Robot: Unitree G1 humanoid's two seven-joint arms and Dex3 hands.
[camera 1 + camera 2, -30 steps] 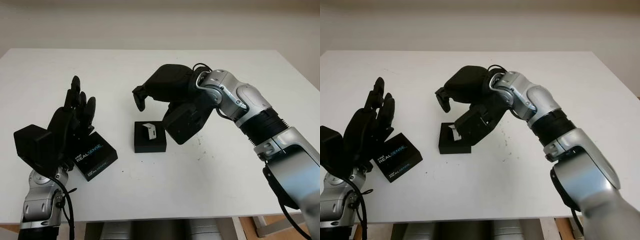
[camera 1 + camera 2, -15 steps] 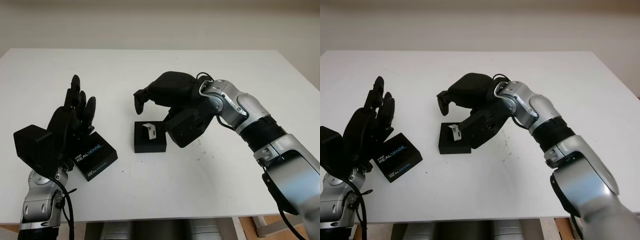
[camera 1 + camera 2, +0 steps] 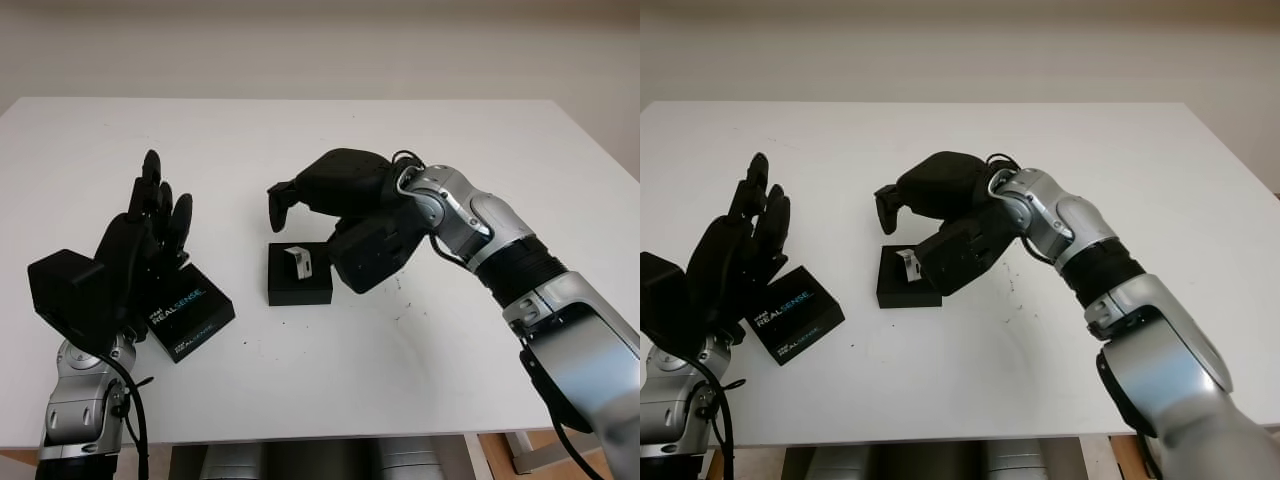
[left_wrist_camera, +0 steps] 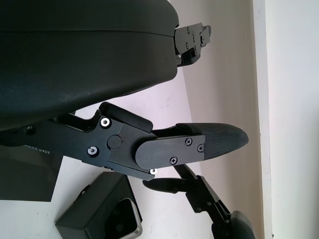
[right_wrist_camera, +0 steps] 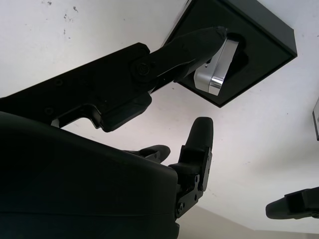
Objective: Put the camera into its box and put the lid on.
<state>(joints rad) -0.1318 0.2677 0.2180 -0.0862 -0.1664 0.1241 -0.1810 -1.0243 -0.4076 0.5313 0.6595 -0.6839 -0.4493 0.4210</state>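
My gripper will lift the silver camera (image 3: 301,263) free while the box base stays where it is, since the camera stands tilted, high out of its hollow (image 5: 241,53).
The black box base (image 3: 300,287) sits near the middle of the white table (image 3: 330,125). The small silver camera (image 3: 298,261) stands tilted in its recess, also seen as camera (image 5: 221,65) in the box (image 5: 261,41). My right hand (image 3: 318,205) hovers just above and to the right of the box, open, holding nothing. One of its fingers (image 5: 195,39) reaches to the camera's edge; I cannot tell whether it touches. The black lid (image 3: 187,312), lettered REALSENSE, lies flat to the left. My left hand (image 3: 150,222) is raised over the lid's left side, open.
The table's front edge (image 3: 300,438) runs well below the lid and the box. Bare white table stretches behind and to the right of the box.
My right hand has sunk a little and shifted slightly right over the box. The camera stays in the box. Left hand and lid have not moved.
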